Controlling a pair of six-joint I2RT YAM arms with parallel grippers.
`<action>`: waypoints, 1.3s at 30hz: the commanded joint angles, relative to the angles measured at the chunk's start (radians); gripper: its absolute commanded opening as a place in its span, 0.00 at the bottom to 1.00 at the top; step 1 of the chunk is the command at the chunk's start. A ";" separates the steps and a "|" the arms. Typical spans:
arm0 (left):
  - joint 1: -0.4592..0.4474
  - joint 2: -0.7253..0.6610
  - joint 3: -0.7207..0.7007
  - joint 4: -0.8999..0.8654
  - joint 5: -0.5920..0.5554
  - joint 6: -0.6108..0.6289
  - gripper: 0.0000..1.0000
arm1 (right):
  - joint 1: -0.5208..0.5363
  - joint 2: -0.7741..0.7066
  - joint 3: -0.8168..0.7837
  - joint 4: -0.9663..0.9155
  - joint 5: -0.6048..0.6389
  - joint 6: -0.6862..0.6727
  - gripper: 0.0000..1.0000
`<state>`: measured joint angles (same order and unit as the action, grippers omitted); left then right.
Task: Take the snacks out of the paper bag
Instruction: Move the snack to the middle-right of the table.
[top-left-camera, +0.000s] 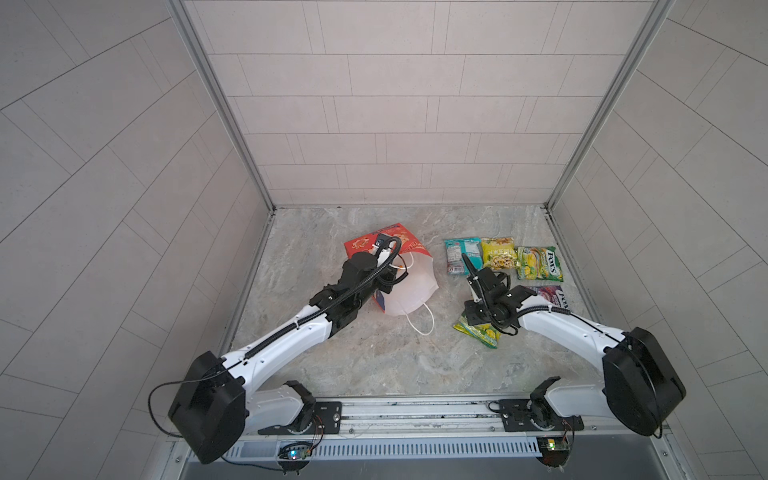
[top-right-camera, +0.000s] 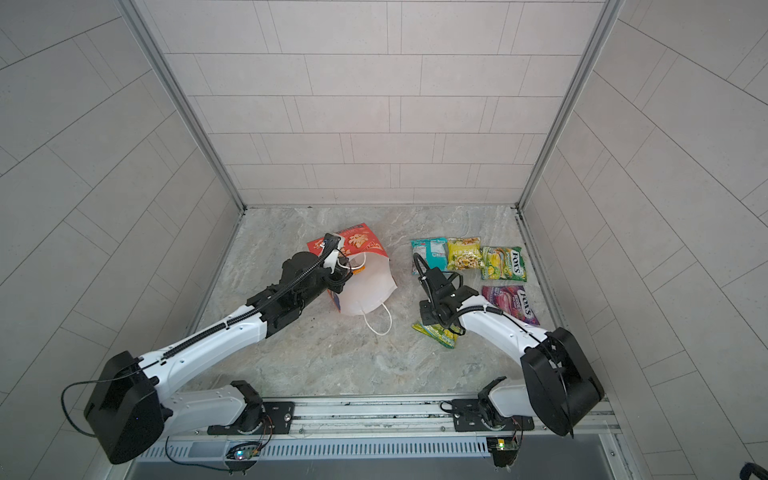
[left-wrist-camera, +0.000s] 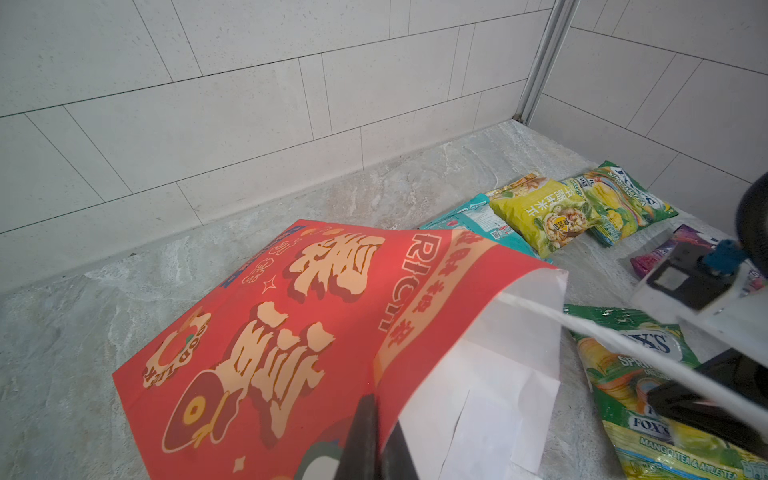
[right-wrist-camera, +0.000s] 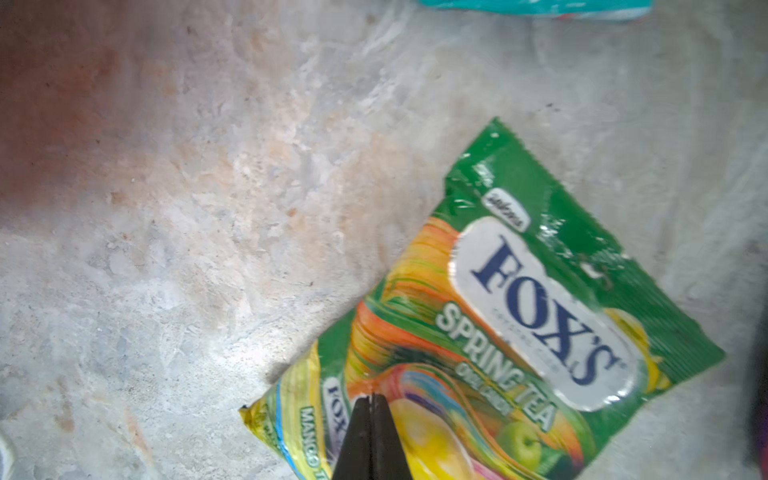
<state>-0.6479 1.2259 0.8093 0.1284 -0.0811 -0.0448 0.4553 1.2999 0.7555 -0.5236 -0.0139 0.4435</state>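
The FOX'S packet (top-left-camera: 480, 331) under my right gripper sits at an angle to the snack group. Next, I turn the packet straight and slide it next to the purple snack (top-right-camera: 512, 302).
The red paper bag (top-left-camera: 365, 246) lies on its side in both top views, its white-lined mouth (top-right-camera: 368, 286) facing the front right. My left gripper (left-wrist-camera: 376, 411) is shut on the bag's upper rim, one finger on the red outside and one on the white inside. Four snacks lie in a group at the right: teal (top-left-camera: 461, 255), yellow (top-left-camera: 497, 252), green-yellow FOX'S (top-left-camera: 539, 262) and purple (top-left-camera: 555, 295). My right gripper (right-wrist-camera: 371, 397) is shut, its tips above a second green-yellow FOX'S packet (right-wrist-camera: 519, 316) flat on the table (top-left-camera: 478, 334). Something small and orange (top-right-camera: 356, 269) shows in the bag's mouth.
A white cord handle (top-left-camera: 422, 322) trails from the bag toward the front. Tiled walls close the marble table (top-left-camera: 374, 365) on three sides. The arms' mounting rail (top-left-camera: 415, 415) runs along the front edge.
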 joint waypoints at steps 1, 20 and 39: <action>0.006 0.001 0.005 0.013 0.000 -0.006 0.00 | -0.087 -0.073 -0.017 -0.070 -0.028 0.011 0.02; 0.006 0.009 0.009 0.006 0.013 -0.002 0.00 | 0.186 0.135 0.077 -0.103 0.151 0.101 0.77; 0.004 0.029 0.019 0.008 0.039 0.002 0.00 | 0.054 0.059 0.027 -0.145 0.165 0.024 0.56</action>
<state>-0.6476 1.2453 0.8093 0.1295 -0.0475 -0.0444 0.5667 1.4124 0.7975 -0.6563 0.1879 0.5022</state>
